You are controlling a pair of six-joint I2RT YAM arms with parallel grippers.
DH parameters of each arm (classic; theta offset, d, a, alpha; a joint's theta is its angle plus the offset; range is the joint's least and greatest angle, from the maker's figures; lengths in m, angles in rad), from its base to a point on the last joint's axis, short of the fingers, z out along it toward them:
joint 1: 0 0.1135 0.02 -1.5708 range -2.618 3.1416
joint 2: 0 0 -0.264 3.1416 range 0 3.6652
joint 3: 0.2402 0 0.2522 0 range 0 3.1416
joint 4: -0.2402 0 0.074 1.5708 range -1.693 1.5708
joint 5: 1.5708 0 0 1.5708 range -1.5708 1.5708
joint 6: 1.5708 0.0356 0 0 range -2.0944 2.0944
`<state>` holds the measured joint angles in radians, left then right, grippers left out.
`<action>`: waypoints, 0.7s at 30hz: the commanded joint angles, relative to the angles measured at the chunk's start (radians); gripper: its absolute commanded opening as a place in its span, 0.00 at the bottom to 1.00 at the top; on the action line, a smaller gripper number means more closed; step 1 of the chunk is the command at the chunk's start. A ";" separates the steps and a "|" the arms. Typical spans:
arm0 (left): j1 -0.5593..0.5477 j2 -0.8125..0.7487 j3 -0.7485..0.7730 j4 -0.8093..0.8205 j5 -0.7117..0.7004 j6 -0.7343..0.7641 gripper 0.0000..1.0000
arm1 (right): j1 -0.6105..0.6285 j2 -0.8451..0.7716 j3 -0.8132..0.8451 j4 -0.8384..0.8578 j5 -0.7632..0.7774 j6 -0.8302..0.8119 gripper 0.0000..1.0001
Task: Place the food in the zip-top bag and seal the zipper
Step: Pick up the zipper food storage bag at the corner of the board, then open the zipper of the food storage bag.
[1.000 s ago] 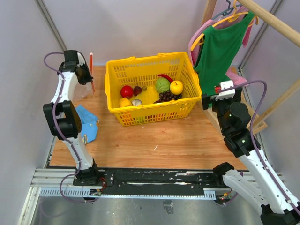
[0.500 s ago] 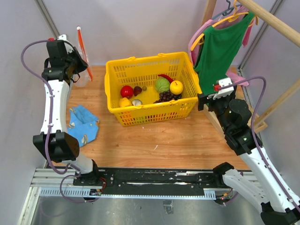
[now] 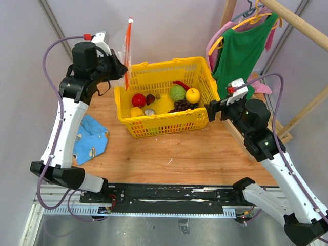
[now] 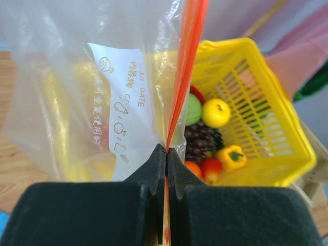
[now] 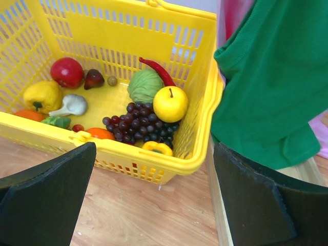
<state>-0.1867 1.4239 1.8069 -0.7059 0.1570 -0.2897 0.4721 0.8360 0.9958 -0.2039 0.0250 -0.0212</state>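
My right gripper keeps its fingers open, since the red-orange zipper's upper part [image 3: 128,38] stands free above my left gripper, until that part is between them, and then closes.
My left gripper [image 3: 123,72] is shut on the red-orange zipper [image 3: 128,48] of the see-through zip-top bag [image 3: 120,54], holding it upright in the air over the yellow basket's [image 3: 164,65] far left corner. In the left wrist view the jaws [image 4: 166,149] pinch the zipper [image 4: 187,61], and the bag [image 4: 77,92] hangs to the left. The food lies in the basket: a round yellow fruit [image 5: 170,104], a yellow bell pepper [image 5: 42,96], an orange [image 5: 100,134], a green cabbage [image 5: 145,85], grapes [image 5: 136,123] and a red apple [image 5: 67,72]. My right gripper [image 3: 212,110] is open and empty at the basket's right near corner.
A blue cloth [image 3: 89,138] lies at the table's left. A green shirt [image 3: 241,51] hangs from a wooden rack [image 3: 302,25] at the back right, close to my right arm. A wooden frame edge [image 5: 218,205] runs just right of the basket.
My left arm has swung the bag up and to the right, from the far left corner to the basket's left back corner. My right gripper has moved left toward the basket.
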 commanded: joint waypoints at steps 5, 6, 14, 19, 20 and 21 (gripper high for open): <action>-0.284 -0.031 0.028 0.034 -0.041 -0.006 0.00 | 0.020 0.028 0.080 -0.023 -0.070 0.091 0.98; -0.327 -0.031 0.027 0.043 -0.057 -0.005 0.00 | 0.020 0.031 0.085 -0.022 -0.075 0.098 0.98; -0.589 0.013 0.034 0.084 -0.187 0.019 0.00 | 0.020 0.031 0.124 0.009 -0.116 0.171 0.98; -0.700 0.046 0.027 0.090 -0.264 0.039 0.00 | 0.020 0.016 0.149 0.042 -0.117 0.210 0.98; -0.717 0.051 0.023 0.095 -0.275 0.039 0.00 | 0.020 0.013 0.151 0.056 -0.118 0.219 0.98; -0.736 0.055 0.020 0.103 -0.281 0.039 0.00 | 0.020 0.010 0.152 0.069 -0.119 0.231 0.99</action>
<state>-0.8577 1.4567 1.8141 -0.6510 -0.0429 -0.2726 0.4721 0.8715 1.1065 -0.2070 -0.0780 0.1474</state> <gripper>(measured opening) 0.011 0.984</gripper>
